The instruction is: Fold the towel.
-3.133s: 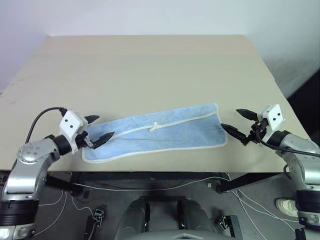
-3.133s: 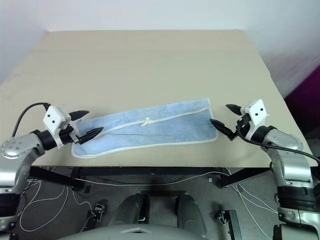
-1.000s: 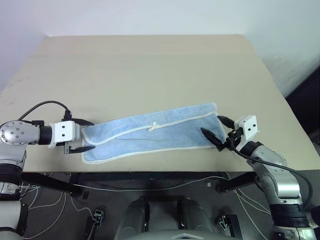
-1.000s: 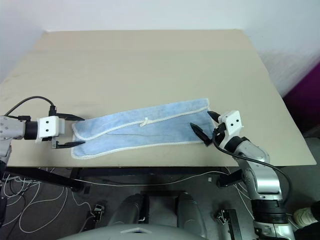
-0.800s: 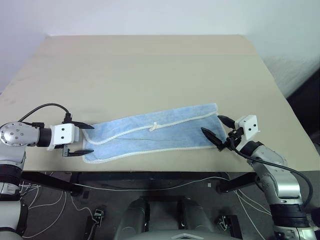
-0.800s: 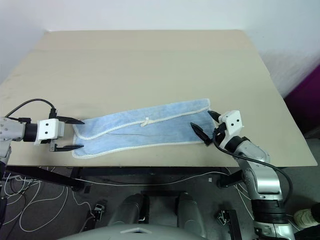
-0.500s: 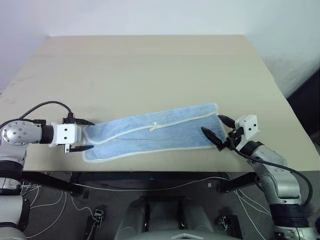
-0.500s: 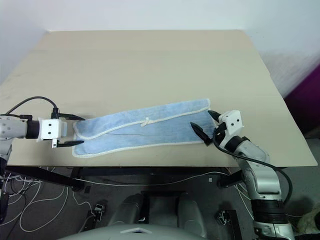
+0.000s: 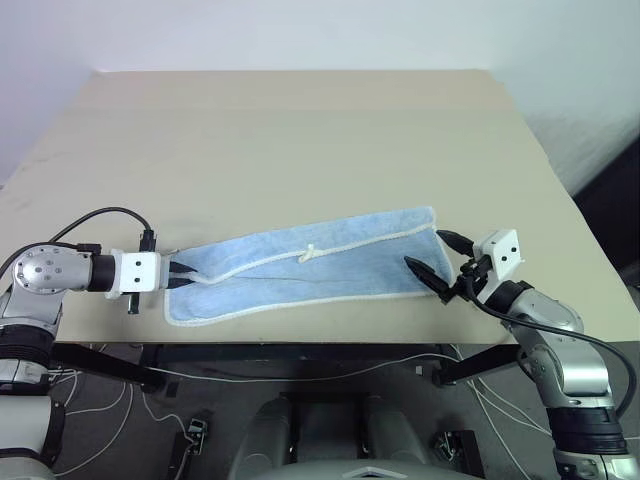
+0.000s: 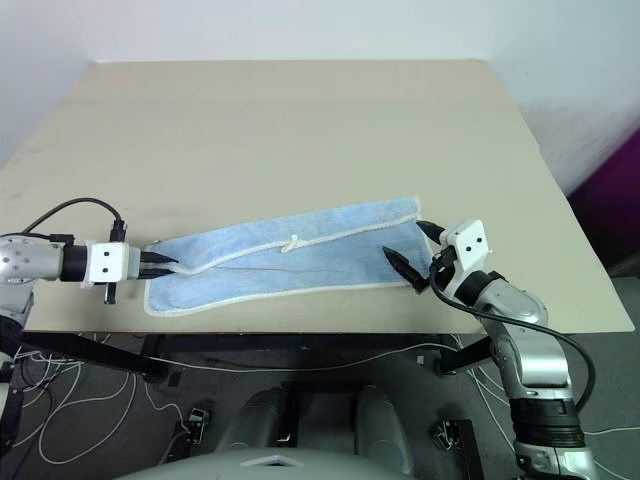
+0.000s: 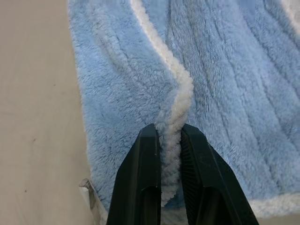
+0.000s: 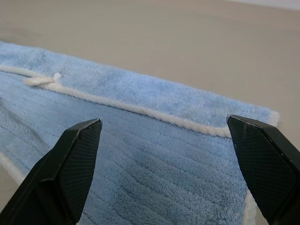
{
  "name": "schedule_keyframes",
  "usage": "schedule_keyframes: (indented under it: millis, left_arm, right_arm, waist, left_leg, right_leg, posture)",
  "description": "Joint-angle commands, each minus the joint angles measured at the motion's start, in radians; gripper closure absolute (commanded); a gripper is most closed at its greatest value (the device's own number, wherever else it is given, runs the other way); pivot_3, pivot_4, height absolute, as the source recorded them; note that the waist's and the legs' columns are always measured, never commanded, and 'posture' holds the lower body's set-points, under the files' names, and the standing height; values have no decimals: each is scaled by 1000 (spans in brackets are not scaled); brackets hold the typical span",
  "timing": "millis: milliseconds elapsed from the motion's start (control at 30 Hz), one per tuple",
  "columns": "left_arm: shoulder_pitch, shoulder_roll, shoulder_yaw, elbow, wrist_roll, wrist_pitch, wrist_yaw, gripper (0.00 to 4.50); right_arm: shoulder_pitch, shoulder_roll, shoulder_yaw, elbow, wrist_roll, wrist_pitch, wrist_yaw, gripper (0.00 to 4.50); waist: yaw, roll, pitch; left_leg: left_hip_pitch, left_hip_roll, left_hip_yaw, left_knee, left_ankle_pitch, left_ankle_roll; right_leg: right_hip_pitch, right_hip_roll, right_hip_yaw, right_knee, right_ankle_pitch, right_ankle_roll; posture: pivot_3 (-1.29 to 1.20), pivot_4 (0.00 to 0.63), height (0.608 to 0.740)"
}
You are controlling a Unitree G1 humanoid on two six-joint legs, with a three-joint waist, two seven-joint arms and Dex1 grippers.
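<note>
I expect the towel's lower layer (image 9: 360,272) to follow when I lift the flap's white edging, because the towel's far side is a plain blue fold (image 9: 310,231) that joins both layers.
The light blue towel (image 9: 320,270) lies as a long strip near the front edge of the tan table (image 9: 300,140), with white edging and a small white loop (image 9: 307,254) on top. My left gripper (image 9: 185,277) is at the towel's left end. In the left wrist view its two black fingers (image 11: 145,183) are shut on a raised ridge of the white edging (image 11: 176,108). My right gripper (image 9: 425,250) is open at the towel's right end, one finger over the cloth and the other past the far corner. The right wrist view shows the towel (image 12: 140,159) lying between its spread fingertips.
The table's front edge (image 9: 330,343) runs just below the towel. Bare table top stretches behind the towel toward the wall. Cables and a metal frame (image 9: 300,372) sit on the floor under the table.
My left gripper's fingers have closed from wide open onto the towel's left end edging. The right gripper has stayed open and hardly moved at the towel's right end.
</note>
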Motion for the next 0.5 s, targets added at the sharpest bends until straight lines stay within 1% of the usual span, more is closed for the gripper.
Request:
schedule_keyframes:
  millis: [33, 67, 100, 167, 267, 333, 500]
  left_arm:
    - [14, 0, 68, -71, -128, 76, -41, 4290]
    - [20, 0, 77, -84, -153, 91, -56, 4450]
    - [27, 4, 80, -85, -146, 89, -46, 4482]
    - [37, 8, 79, -88, -119, 89, -22, 4482]
    - [58, 5, 80, -106, -99, 112, 17, 4482]
    - [78, -2, 82, -133, -104, 129, 32, 4482]
    - [131, -12, 84, -220, -101, 174, 81, 4482]
  right_arm:
    - [-46, -36, -4, -12, -10, -19, 23, 0]
    - [-54, -42, -2, -9, -14, -20, 27, 0]
    - [-74, -64, 11, 5, -43, -38, 40, 0]
    - [-103, -95, 28, 34, -82, -72, 60, 0]
    - [-191, -145, 67, 136, -184, -154, 63, 0]
    - [-258, -174, 103, 239, -270, -239, 53, 0]
    - [-394, -242, 211, 525, -510, -510, -31, 0]
  waist:
    - [0, 0, 0]
    - [-1, 0, 0]
    - [-1, 0, 0]
    - [-2, 0, 0]
    - [-3, 0, 0]
    - [-3, 0, 0]
    - [-1, 0, 0]
  left_leg:
    - [0, 0, 0, 0, 0, 0]
    - [0, 0, 0, 0, 0, 0]
    - [0, 0, 0, 0, 0, 0]
    - [0, 0, 0, 0, 0, 0]
    - [0, 0, 1, 0, 0, 0]
    - [0, 0, 1, 0, 0, 0]
    - [0, 0, 1, 0, 0, 0]
  right_leg:
    - [0, 0, 0, 0, 0, 0]
    - [0, 0, 0, 0, 0, 0]
    - [0, 0, 0, 0, 0, 0]
    - [0, 0, 0, 0, 0, 0]
    - [0, 0, 0, 0, 0, 0]
    - [0, 0, 0, 0, 0, 0]
    - [-1, 0, 0, 0, 0, 0]
  posture:
    - [0, 150, 740]
    - [0, 150, 740]
    - [0, 150, 740]
    - [0, 150, 740]
    - [0, 150, 740]
    - [0, 150, 740]
    - [0, 150, 740]
